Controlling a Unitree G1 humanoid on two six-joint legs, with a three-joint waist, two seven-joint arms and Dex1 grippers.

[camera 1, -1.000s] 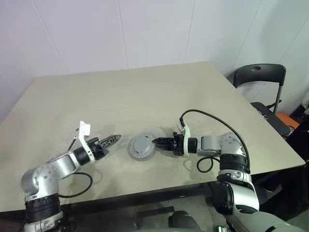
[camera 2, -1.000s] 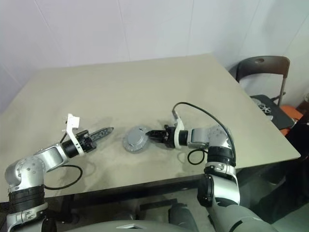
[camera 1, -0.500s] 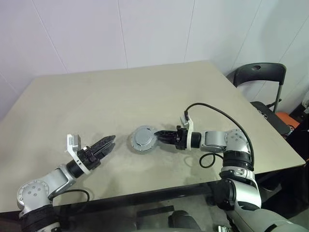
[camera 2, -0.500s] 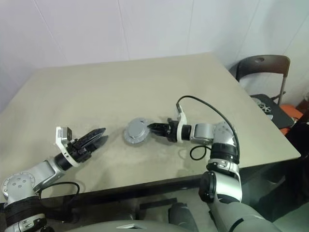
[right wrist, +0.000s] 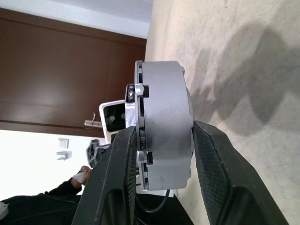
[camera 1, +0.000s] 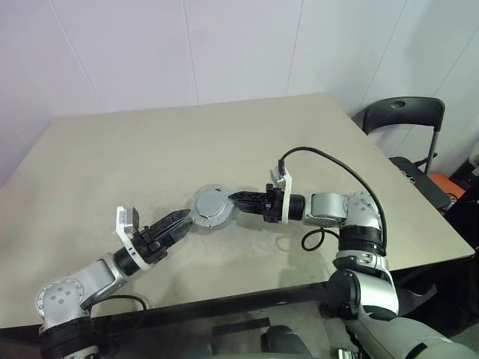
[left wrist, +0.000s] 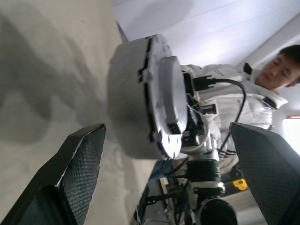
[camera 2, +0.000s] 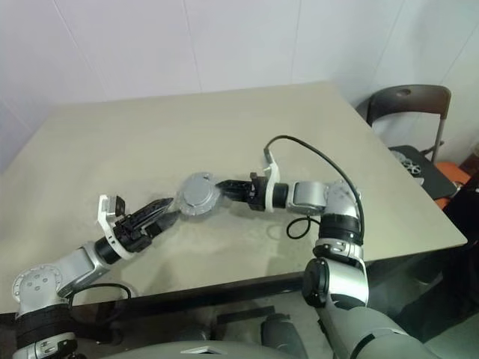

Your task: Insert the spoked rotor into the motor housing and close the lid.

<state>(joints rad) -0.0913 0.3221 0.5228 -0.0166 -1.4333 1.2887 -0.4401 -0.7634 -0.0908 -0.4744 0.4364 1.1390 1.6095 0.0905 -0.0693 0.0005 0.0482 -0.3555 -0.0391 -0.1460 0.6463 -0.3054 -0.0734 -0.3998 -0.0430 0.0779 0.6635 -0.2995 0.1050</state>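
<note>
The motor housing (left wrist: 147,93) slants ahead of my left gripper's open fingers, so I should feed it squarely into them with my right gripper before handing it over.
My right gripper (camera 1: 233,200) is shut on the motor housing (camera 1: 209,206), a thick grey round disc held flat above the table. In the right wrist view its fingers (right wrist: 213,164) clamp the housing's two flat faces (right wrist: 164,108). A thin notched plate (right wrist: 138,98) that looks like the lid lies flush against one face. The spoked rotor is hidden. My left gripper (camera 1: 179,221) is open just left of the housing. Its fingers (left wrist: 77,159) stand wide apart with the housing (left wrist: 140,93) ahead of them, untouched.
The beige table (camera 1: 187,142) stretches back towards a white wall. A black chair (camera 1: 404,116) stands off the right corner, an orange object (camera 1: 440,183) beside it. A person in white (left wrist: 262,79) shows behind the right arm in the left wrist view.
The right gripper has lifted the housing off the table and carried it left. The left gripper has opened from shut, rolled, and now sits close beside the housing.
</note>
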